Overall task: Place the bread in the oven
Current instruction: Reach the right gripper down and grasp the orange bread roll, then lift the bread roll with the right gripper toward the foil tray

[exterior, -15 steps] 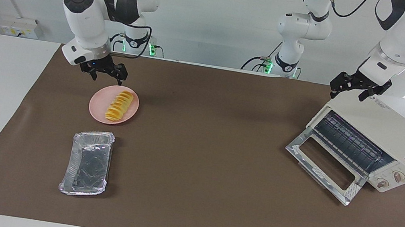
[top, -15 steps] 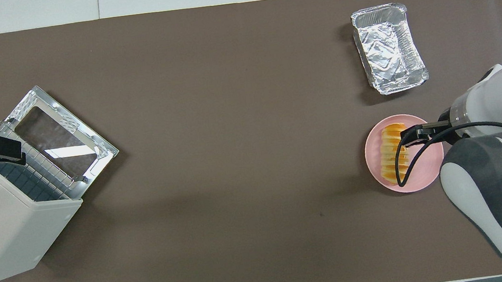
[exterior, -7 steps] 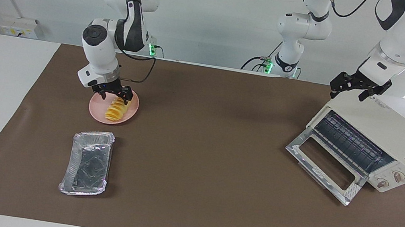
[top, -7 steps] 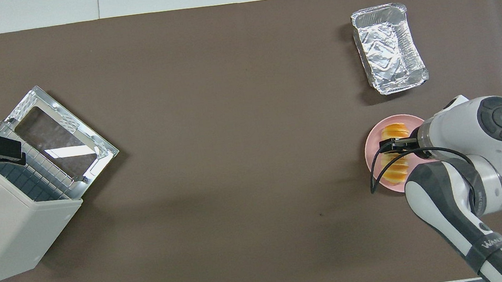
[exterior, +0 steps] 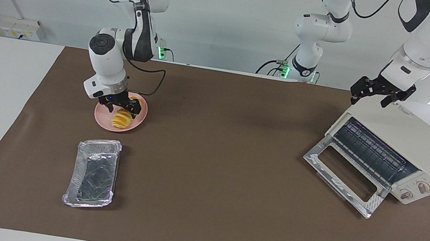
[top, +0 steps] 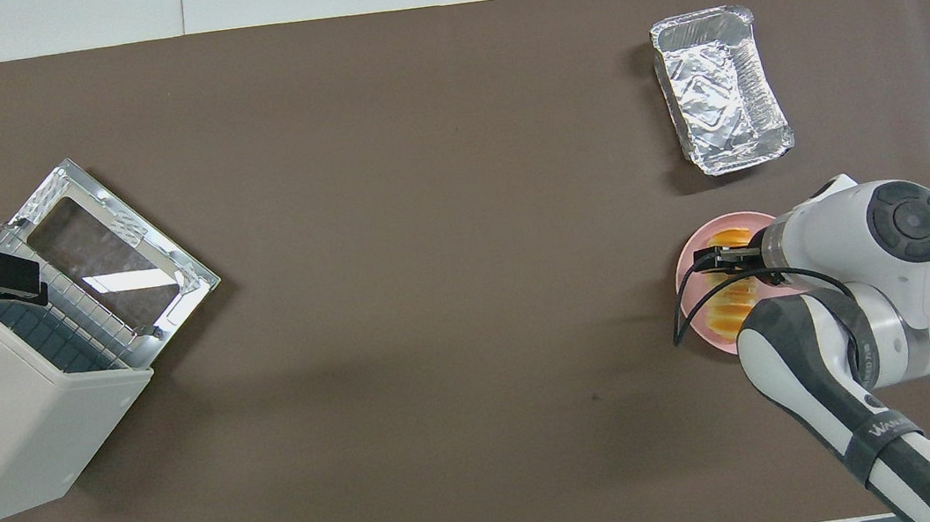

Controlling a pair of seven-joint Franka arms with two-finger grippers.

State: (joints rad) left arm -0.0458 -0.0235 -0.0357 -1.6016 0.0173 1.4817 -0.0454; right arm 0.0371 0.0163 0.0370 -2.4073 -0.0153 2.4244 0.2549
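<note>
The foil tray [top: 723, 90] seems longer and wider than the loaf [top: 733, 309], so I expect the whole loaf to fit inside the tray's sides when I bring the loaf over.
The bread [exterior: 122, 119] is a ridged golden-yellow loaf lying on a round pink plate [exterior: 140, 117] toward the right arm's end of the table. My right gripper [exterior: 122, 106] is down at the loaf, open, with its fingers on either side of its middle. From overhead, the right gripper [top: 718, 262] and arm cover much of the bread [top: 732, 313] and the plate [top: 689, 255]. The cream-white oven [exterior: 411, 136] stands at the left arm's end with its glass door [exterior: 343, 175] dropped open. My left gripper [exterior: 370, 98] waits open over the oven's top edge.
A crinkled silver foil tray [exterior: 94, 172] lies farther from the robots than the plate, also in the overhead view as the foil tray [top: 720, 91]. Overhead, the oven [top: 6, 424] and its open door [top: 114, 260] sit angled on the brown mat, under the left gripper [top: 32, 279].
My right gripper has come down from above the plate's robot-side edge onto the bread, and the arm's elbow has swung in over it. The left arm has not moved.
</note>
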